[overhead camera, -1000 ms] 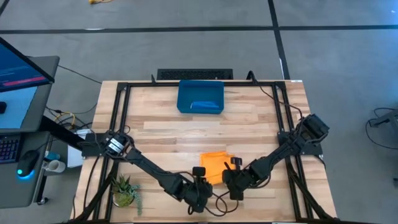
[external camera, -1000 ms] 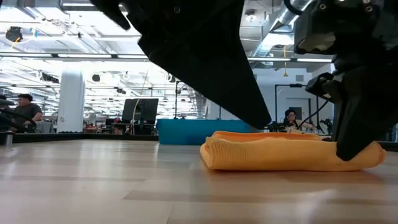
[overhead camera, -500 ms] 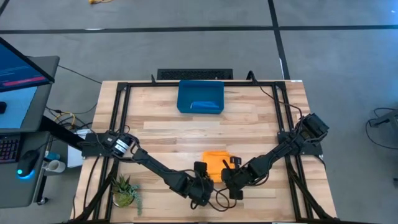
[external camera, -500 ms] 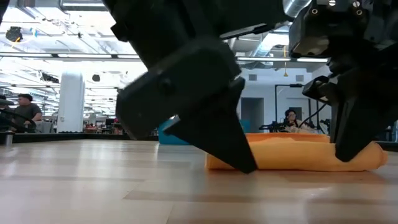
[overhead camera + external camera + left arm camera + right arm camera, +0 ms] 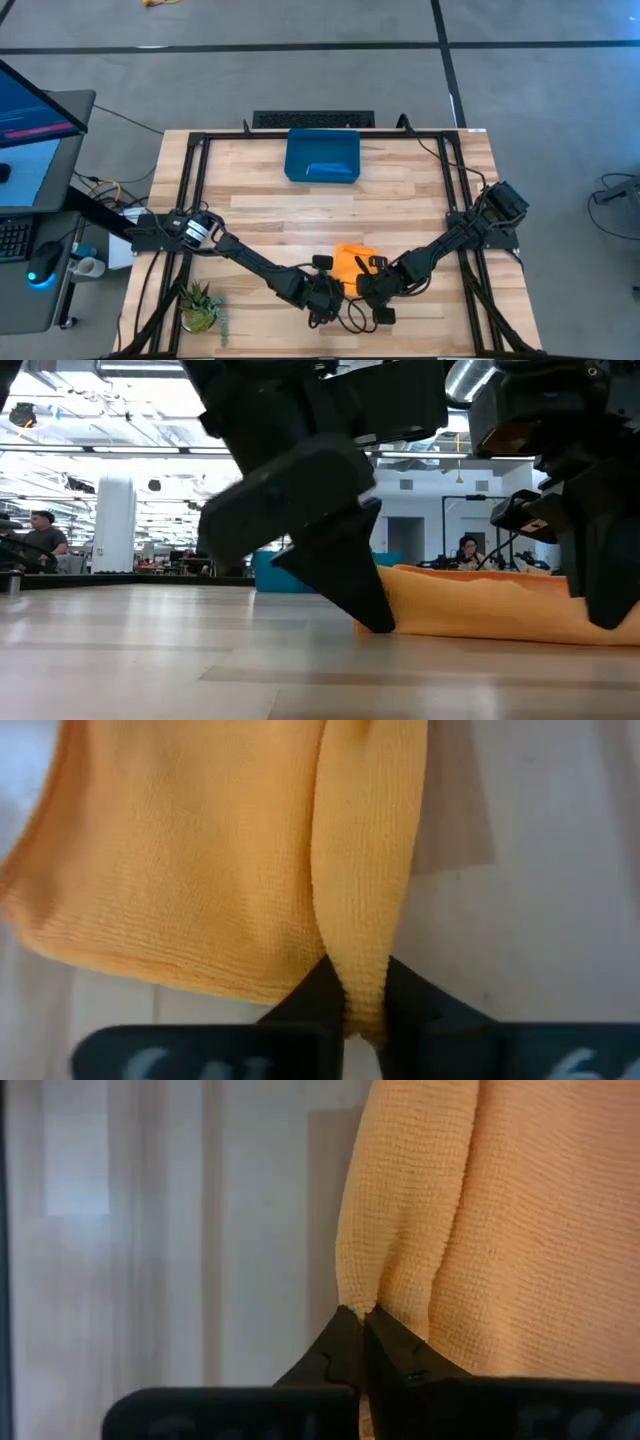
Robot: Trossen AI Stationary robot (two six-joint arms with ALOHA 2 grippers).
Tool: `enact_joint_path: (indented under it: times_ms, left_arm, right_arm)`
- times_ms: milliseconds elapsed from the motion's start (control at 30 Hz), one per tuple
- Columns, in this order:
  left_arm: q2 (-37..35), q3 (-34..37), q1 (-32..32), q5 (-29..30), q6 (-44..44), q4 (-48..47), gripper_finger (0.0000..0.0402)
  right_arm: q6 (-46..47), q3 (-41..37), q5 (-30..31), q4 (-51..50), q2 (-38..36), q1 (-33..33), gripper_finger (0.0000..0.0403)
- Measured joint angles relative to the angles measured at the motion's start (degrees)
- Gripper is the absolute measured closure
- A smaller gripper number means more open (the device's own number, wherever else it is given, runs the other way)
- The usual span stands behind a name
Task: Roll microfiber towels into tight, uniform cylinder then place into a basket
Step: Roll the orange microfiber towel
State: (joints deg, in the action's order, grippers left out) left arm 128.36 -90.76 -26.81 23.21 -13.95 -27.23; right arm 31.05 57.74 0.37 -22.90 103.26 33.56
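Observation:
My left gripper is squeezing the towel fold's end (image 5: 364,1000) into a narrow point. It should open, lift clear and then press down from above on the fold's broader part (image 5: 366,885).
The yellow-orange microfiber towel (image 5: 350,260) lies bunched near the table's front edge, and shows in the low view as a thick folded mass (image 5: 480,610). My left gripper (image 5: 333,282) is shut on its near left part, and my right gripper (image 5: 368,284) is shut on its near right part. The dark blue basket (image 5: 296,150) stands at the far middle of the table. A lighter blue roll (image 5: 330,170) lies in it. My left gripper pinches a raised fold of the towel (image 5: 362,990) between its two fingers, at the towel's near left. The fingers slant down from the near left. The rest of the towel lies on the table. My right gripper pinches a rounded fold at the towel's near right edge (image 5: 368,1295) between its two fingers. It slants steeply down from the near right. The towel's far part rests on the table.
A black bar (image 5: 313,119) lies beyond the table's far edge. A small potted plant (image 5: 200,305) stands at the near left corner. Bare wood lies between the towel and the basket. People (image 5: 40,540) sit in the room behind.
My left gripper has gone down and slightly toward the table's far side, onto the towel's near left part, and now has a fold of it between its fingers. The towel's near side has bunched up higher. My right gripper has stayed on the towel and tipped slightly.

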Motion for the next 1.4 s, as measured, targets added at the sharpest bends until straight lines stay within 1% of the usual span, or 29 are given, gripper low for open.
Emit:
enact_joint_path:
  times_ms: [33, 67, 133, 233, 300, 433, 500, 567, 667, 767, 900, 1033, 1100, 1200, 1400]
  left_arm:
    - [-0.06, -0.01, 0.07, -1.29, -0.10, 0.20, 0.0387]
    - [-0.10, -0.05, 0.07, -2.52, -0.56, 0.41, 0.0390]
    - [-0.46, -0.07, 0.07, -6.11, -2.67, 0.78, 0.0385]
    - [-1.17, -0.04, -0.13, -16.02, -7.29, 2.29, 0.0380]
    - [-1.42, 0.06, -0.13, -22.97, -11.22, 4.03, 0.0382]
    - [-1.75, 0.09, -0.08, -35.54, -19.96, 9.40, 0.0390]
    - [-1.75, 0.07, -0.12, -40.98, -23.51, 11.68, 0.0389]
    - [-1.75, 0.07, -0.06, -43.89, -26.28, 13.00, 0.0383]
    - [-1.75, 0.17, -0.22, -44.81, -28.90, 14.29, 0.0369]
    - [-1.75, 0.17, -0.46, -46.18, -29.39, 13.99, 0.0351]
    - [-1.75, 0.17, -0.54, -45.79, -28.18, 12.30, 0.0320]
    - [-1.75, 0.17, -0.64, -45.09, -25.81, 12.45, 0.0297]
    - [-1.75, 0.17, -1.18, -43.29, -24.69, 11.88, 0.0295]
    - [-2.35, 0.17, -2.38, -40.41, -23.91, 9.43, 0.0303]
    - [-6.24, 0.15, -5.21, -30.60, -23.50, 4.25, 0.0328]
  right_arm:
    - [-0.02, 0.02, -0.83, 0.02, 0.00, -0.03, 0.0386]
    - [-0.02, 0.02, -1.73, 0.02, 0.00, -0.04, 0.0385]
    - [-0.02, 0.02, -4.03, 0.34, 0.00, -0.04, 0.0385]
    - [0.04, 0.07, -9.02, 2.97, 0.00, -0.40, 0.0392]
    - [0.97, 0.07, -13.39, 5.36, 0.00, -0.54, 0.0394]
    - [4.60, 0.07, -21.99, 11.61, 0.00, -0.43, 0.0386]
    - [6.40, 0.07, -24.09, 13.92, 0.00, -0.59, 0.0383]
    - [9.01, 0.05, -24.16, 14.21, 0.06, -1.06, 0.0385]
    - [12.86, -0.85, -23.72, 14.67, 0.85, -1.81, 0.0394]
    - [15.84, -2.35, -23.62, 13.37, 1.10, -2.83, 0.0395]
    - [18.15, -4.02, -23.59, 15.48, 1.07, -4.84, 0.0387]
    - [18.69, -4.51, -24.00, 15.94, 1.05, -6.27, 0.0394]
    - [18.94, -4.86, -24.11, 15.68, 1.05, -6.90, 0.0397]
    - [19.02, -4.87, -24.11, 15.93, 1.05, -7.45, 0.0392]
    - [19.05, -4.87, -24.11, 16.09, 1.05, -7.50, 0.0390]
